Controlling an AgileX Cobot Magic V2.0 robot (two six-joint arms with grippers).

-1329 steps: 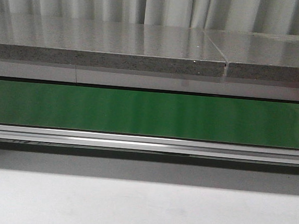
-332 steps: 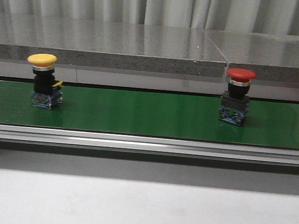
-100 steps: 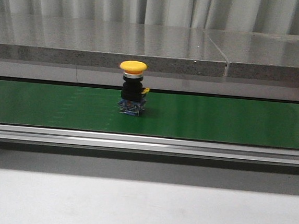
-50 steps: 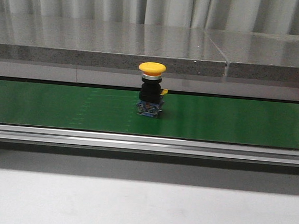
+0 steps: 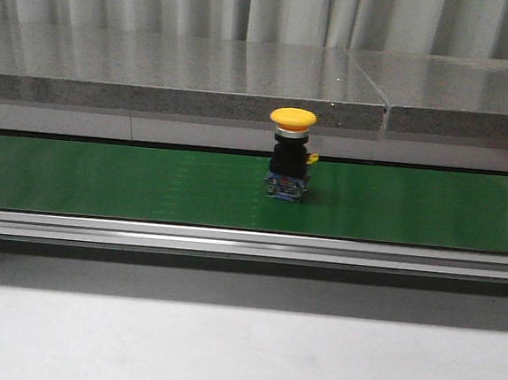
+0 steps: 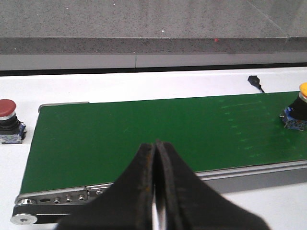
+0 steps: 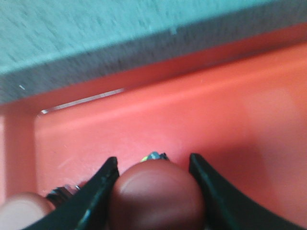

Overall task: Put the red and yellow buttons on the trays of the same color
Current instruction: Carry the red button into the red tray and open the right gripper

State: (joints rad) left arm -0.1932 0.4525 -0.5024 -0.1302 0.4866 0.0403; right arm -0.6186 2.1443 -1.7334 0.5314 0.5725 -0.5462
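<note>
My right gripper should keep moving down, because the red button (image 7: 156, 196) is inside the red tray's rim and clear of the second red button. It should then let go on the tray's bottom (image 7: 158, 136).
A yellow button (image 5: 289, 162) stands upright on the green belt (image 5: 103, 181), a little right of centre; it also shows at the edge of the left wrist view as the yellow button (image 6: 297, 111). My left gripper (image 6: 155, 184) hangs shut and empty over the belt's near rail. My right gripper (image 7: 153, 187) is over the red tray (image 7: 216, 115), its fingers closed against the dome of a red button (image 7: 156, 196). A second red button (image 7: 19, 211) lies beside it in the tray. Another red button (image 6: 8, 122) stands on the white top past the belt's end. No yellow tray is in view.
A grey stone ledge (image 5: 184, 77) runs behind the belt, with curtains beyond. An aluminium rail (image 5: 249, 243) borders the belt's near side, and white table (image 5: 239, 358) lies in front. A small black cable end (image 6: 255, 81) rests on the white surface behind the belt.
The yellow button has ridden the belt to the right, from left of centre to right of centre. The red button seen on the belt 3.3 s ago has left the front view.
</note>
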